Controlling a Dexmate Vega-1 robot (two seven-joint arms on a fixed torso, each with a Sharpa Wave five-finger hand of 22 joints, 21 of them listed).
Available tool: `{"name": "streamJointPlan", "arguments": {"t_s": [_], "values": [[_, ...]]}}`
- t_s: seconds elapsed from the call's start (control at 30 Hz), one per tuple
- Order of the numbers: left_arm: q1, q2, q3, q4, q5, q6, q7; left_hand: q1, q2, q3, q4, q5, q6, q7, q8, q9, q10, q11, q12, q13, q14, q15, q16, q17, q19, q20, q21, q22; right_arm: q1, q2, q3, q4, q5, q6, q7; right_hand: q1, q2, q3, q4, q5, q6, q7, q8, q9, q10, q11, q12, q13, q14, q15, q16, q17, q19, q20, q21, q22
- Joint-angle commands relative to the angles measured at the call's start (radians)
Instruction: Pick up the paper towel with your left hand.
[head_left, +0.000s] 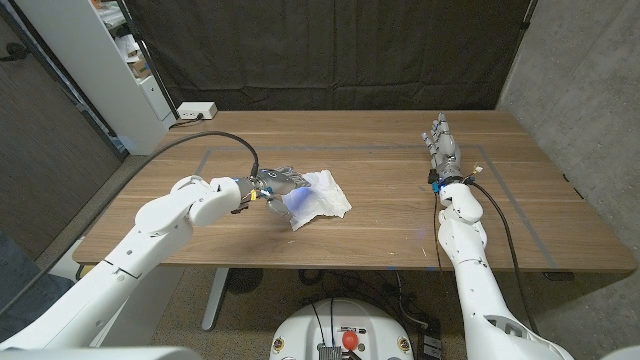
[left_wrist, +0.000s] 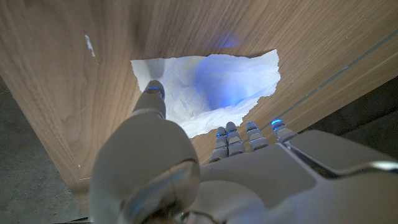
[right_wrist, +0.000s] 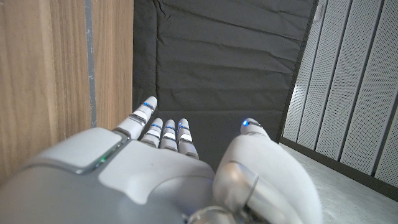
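Creases run in waves across the small sheet. The paper towel will fold between thumb and fingers, and its loose end will poke out when I pick it up.
A crumpled white paper towel lies on the wooden table, a little left of the middle. My left hand is at its left edge with its fingers spread apart over the towel, holding nothing. In the left wrist view the paper towel lies just beyond the fingertips, lit blue by the hand's lights. My right hand stays at the right side of the table, fingers straight and apart, far from the towel. In the right wrist view my right hand is empty.
A white shelf unit stands beyond the table's far left corner, with a white power strip beside it. A black curtain hangs behind the table. Thin tape lines mark the tabletop near my right hand.
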Motion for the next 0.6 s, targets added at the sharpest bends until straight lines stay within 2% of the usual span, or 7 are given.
{"name": "streamJointPlan", "arguments": {"t_s": [0.03,0.6], "values": [[-0.010,-0.007,0.012,0.023,-0.015,0.010,0.005,0.008,-0.001,-0.005,0.001,0.007,0.006,-0.002,0.009,0.001,0.007,-0.007,0.005,0.005,-0.004,-0.006,0.007,0.001,-0.012,0.005,0.003,0.004,-0.016,0.000,0.002,-0.017,-0.002,-0.004,-0.003,-0.004,0.004,-0.005,0.003,0.005,0.004,-0.001,0.003,0.002,0.005,0.005,0.003,0.003,0.004,0.005,0.004,0.000,0.004,0.001,0.002,0.005],[-0.048,-0.024,0.051,0.084,-0.037,-0.001,0.012,0.020,0.012,-0.009,0.003,0.015,0.026,-0.008,0.015,0.001,0.018,-0.014,0.011,0.011,0.007,-0.015,0.011,0.001,-0.008,0.004,0.005,0.004,-0.024,-0.002,0.010,-0.019,0.001,-0.007,-0.006,-0.005,0.005,-0.007,0.002,0.005,0.006,-0.001,0.003,0.002,0.007,0.004,0.002,0.003,0.005,0.006,0.004,0.000,0.005,0.002,0.002,0.005]]}}
